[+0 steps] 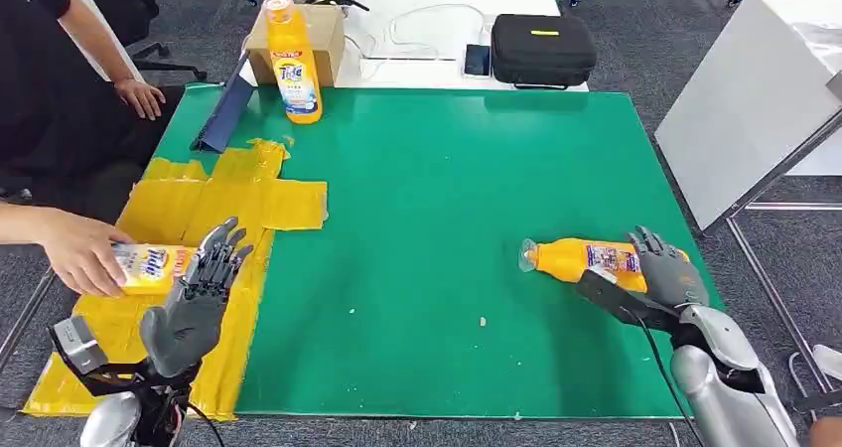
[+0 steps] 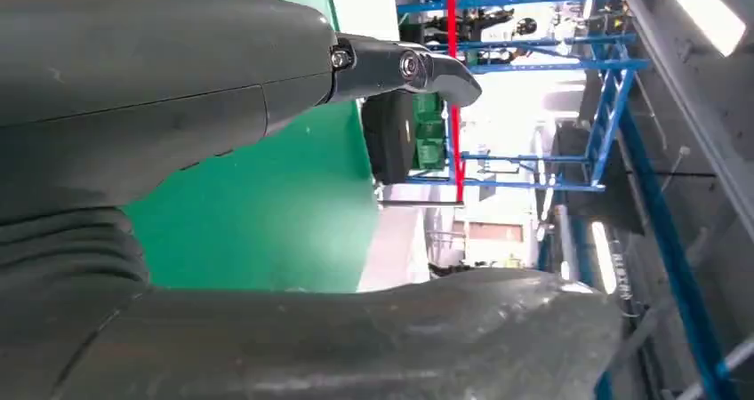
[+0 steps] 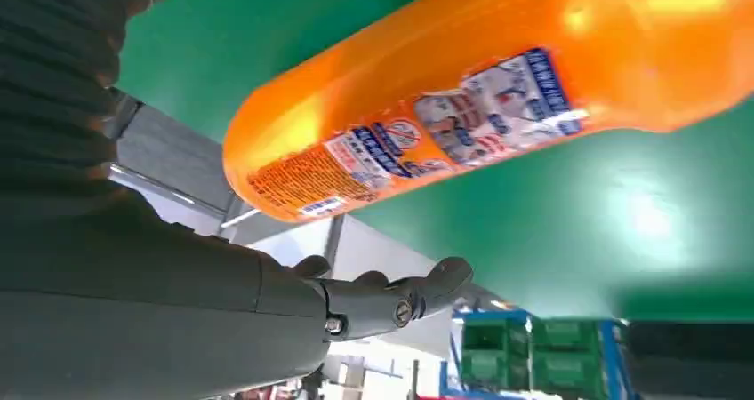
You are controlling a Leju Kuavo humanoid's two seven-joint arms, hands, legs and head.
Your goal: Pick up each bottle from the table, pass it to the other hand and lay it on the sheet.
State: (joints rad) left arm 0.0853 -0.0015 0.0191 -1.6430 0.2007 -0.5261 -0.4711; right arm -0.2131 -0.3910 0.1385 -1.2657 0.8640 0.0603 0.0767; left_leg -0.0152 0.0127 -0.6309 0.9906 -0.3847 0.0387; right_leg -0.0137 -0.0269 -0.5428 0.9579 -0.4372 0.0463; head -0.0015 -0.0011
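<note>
The small-print back label point(image 1: 614, 259) is facing up on the orange bottle point(image 1: 568, 259), so I should expect to find a Tide front label hidden underneath when I turn the bottle.
An orange bottle point(image 1: 581, 259) lies on its side on the green table point(image 1: 447, 189) at the right, cap pointing left. My right hand point(image 1: 667, 270) is at its base end with fingers spread over it. In the right wrist view the bottle point(image 3: 498, 107) sits close above the hand point(image 3: 178, 302), with a gap to the thumb. Another orange bottle point(image 1: 149, 266) lies on the yellow sheet point(image 1: 218, 204) at the left, with a person's hand point(image 1: 79, 253) on it. My left hand point(image 1: 199, 293) is raised just right of that bottle, fingers apart, holding nothing.
Two more orange bottles stand upright at the table's far left, one behind the other, in front of a cardboard box point(image 1: 323, 30). A blue wedge point(image 1: 226, 109) lies beside it. A black case point(image 1: 543, 48) sits on the white table behind. A white table point(image 1: 755, 89) stands to the right.
</note>
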